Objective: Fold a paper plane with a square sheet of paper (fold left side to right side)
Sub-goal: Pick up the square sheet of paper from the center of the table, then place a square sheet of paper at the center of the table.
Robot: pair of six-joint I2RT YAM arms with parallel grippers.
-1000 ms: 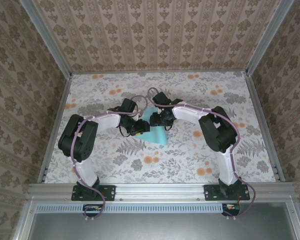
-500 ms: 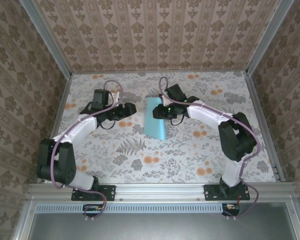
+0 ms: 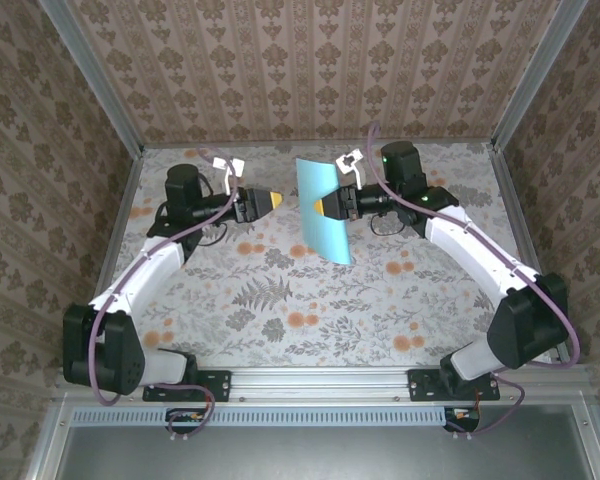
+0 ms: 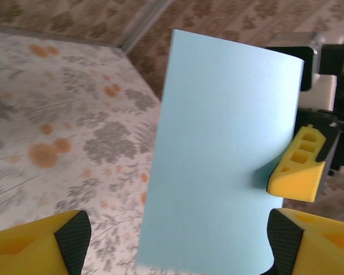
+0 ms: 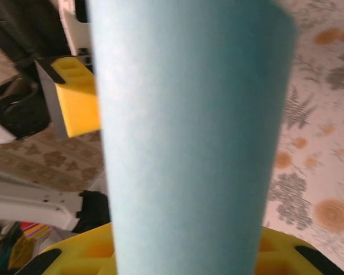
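The sheet [image 3: 323, 232] stands up in a curve in my right gripper, so next I lay it flat before my left gripper folds over the edge [image 3: 301, 202] facing it.
The square sheet of paper [image 3: 327, 215] is light blue and shows as a tall, narrow, slightly curved rectangle. It stands upright above the far middle of the table. My right gripper [image 3: 326, 207] is shut on its right edge; in the left wrist view one of its yellow fingers [image 4: 298, 169] presses on the sheet [image 4: 223, 154]. My left gripper [image 3: 272, 200] points at the paper from the left, a short gap away, open and holding nothing. Its wide-apart fingers [image 4: 43, 243] frame the sheet's lower edge. In the right wrist view the sheet [image 5: 189, 137] rises from my right gripper [image 5: 186, 255].
A floral cloth covers the table [image 3: 280, 300]. Wallpapered walls and aluminium posts [image 3: 130, 150] close in the back and sides. A metal rail [image 3: 320, 380] with both arm bases runs along the near edge.
The right gripper has lifted the paper off the table and carried it toward the far side. The left gripper has opened, let go and drawn back to the left.
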